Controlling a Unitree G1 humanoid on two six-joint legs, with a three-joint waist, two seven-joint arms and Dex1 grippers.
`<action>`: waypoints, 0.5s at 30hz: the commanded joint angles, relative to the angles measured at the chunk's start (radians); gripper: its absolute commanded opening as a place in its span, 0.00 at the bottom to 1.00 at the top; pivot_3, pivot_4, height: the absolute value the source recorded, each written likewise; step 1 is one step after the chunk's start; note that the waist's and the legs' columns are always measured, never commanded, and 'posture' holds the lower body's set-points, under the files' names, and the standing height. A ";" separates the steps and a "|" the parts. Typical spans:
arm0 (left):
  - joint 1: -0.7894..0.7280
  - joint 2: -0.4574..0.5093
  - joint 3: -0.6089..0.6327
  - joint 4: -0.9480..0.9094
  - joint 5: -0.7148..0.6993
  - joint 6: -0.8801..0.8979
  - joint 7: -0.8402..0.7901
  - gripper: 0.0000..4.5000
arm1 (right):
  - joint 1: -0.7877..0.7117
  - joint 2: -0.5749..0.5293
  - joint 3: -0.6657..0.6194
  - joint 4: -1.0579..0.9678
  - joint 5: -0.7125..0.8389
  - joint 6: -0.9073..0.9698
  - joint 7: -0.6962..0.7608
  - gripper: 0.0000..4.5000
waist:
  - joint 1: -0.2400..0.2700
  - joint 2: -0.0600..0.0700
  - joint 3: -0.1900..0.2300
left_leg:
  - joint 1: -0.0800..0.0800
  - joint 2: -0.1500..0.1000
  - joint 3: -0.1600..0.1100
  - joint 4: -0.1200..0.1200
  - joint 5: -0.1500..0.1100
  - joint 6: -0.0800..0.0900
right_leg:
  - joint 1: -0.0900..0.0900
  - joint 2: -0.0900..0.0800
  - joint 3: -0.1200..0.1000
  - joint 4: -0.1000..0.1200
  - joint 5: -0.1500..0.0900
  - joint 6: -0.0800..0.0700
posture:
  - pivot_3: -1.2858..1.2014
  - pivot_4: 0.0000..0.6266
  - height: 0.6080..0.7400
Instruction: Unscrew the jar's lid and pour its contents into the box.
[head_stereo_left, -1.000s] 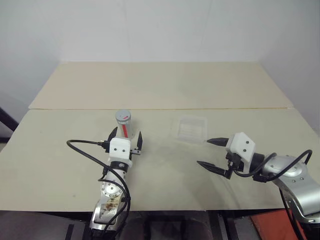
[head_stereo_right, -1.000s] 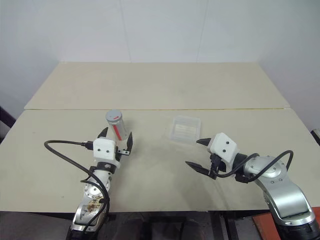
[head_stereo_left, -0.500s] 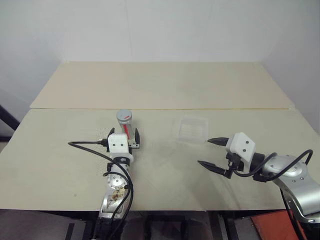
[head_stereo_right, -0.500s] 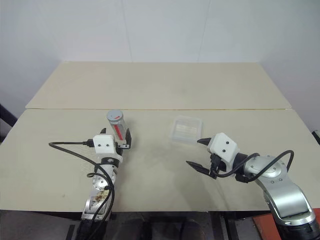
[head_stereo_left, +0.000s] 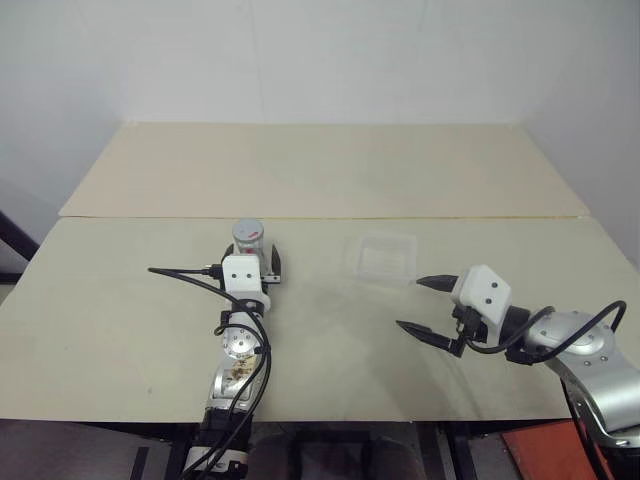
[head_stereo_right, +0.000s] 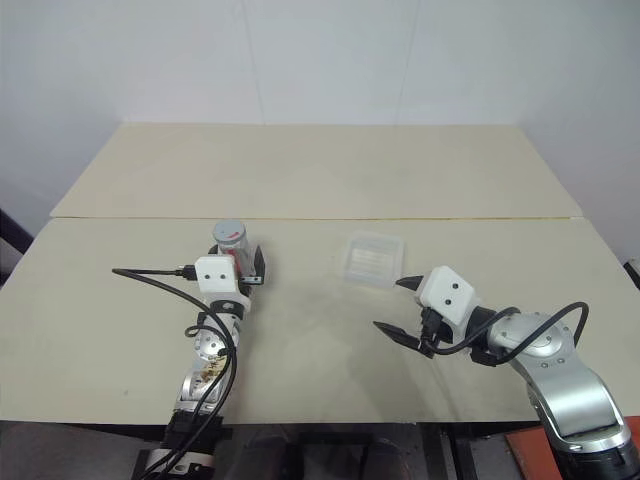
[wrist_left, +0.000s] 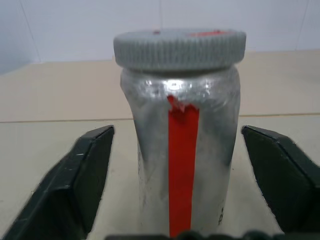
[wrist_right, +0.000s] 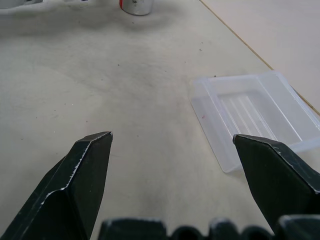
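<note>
I expect the grey lid (head_stereo_left: 248, 229) to turn free of the jar when I unscrew it, since the red stripe ends in a torn edge (wrist_left: 183, 103) below the lid.
The jar (wrist_left: 182, 165), silvery with a red stripe, stands upright on the table with its ribbed grey lid (wrist_left: 180, 47) on. My left gripper (head_stereo_left: 250, 259) is open with one finger on each side of the jar. A gap shows between each finger and the jar's wall. The contents are hidden inside the jar. The clear plastic box (head_stereo_left: 383, 258) lies to the right of the jar. My right gripper (head_stereo_left: 425, 305) is open and holds nothing, just on the near side of the box (wrist_right: 255, 112).
The pale tabletop (head_stereo_left: 320, 340) carries a seam (head_stereo_left: 320, 217) across it behind the jar. A black cable (head_stereo_left: 185, 275) loops out to the left of my left wrist. The table's front edge (head_stereo_left: 320, 418) runs close under both arms.
My left gripper has moved forward until the jar stands between its fingers. The right arm has not moved.
</note>
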 joint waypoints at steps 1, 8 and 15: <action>-0.035 0.001 0.008 0.010 -0.019 -0.038 0.001 0.64 | 0.000 -0.002 -0.027 -0.025 -0.001 -0.003 -0.011 1.00 | 0.001 0.000 0.000 | 0.000 0.000 0.000 0.000 0.000 0.000 | 0.000 0.000 0.000 0.000 0.000 0.000 | 0.52 0.24 1.00; -0.054 0.002 0.011 0.040 -0.039 -0.050 -0.002 0.41 | 0.002 -0.001 -0.026 -0.021 -0.004 -0.008 -0.012 1.00 | 0.002 0.000 0.000 | 0.000 0.000 0.000 0.000 0.000 -0.001 | 0.000 0.000 0.000 0.000 0.000 0.000 | 0.52 0.24 1.00; 0.014 0.061 -0.030 -0.166 -0.159 0.055 -0.202 0.41 | -0.034 0.045 -0.028 -0.060 0.017 0.024 -0.072 1.00 | -0.003 0.000 0.000 | -0.001 0.000 0.000 0.000 0.001 -0.002 | -0.001 0.000 0.000 0.000 0.000 0.000 | 0.52 0.24 1.00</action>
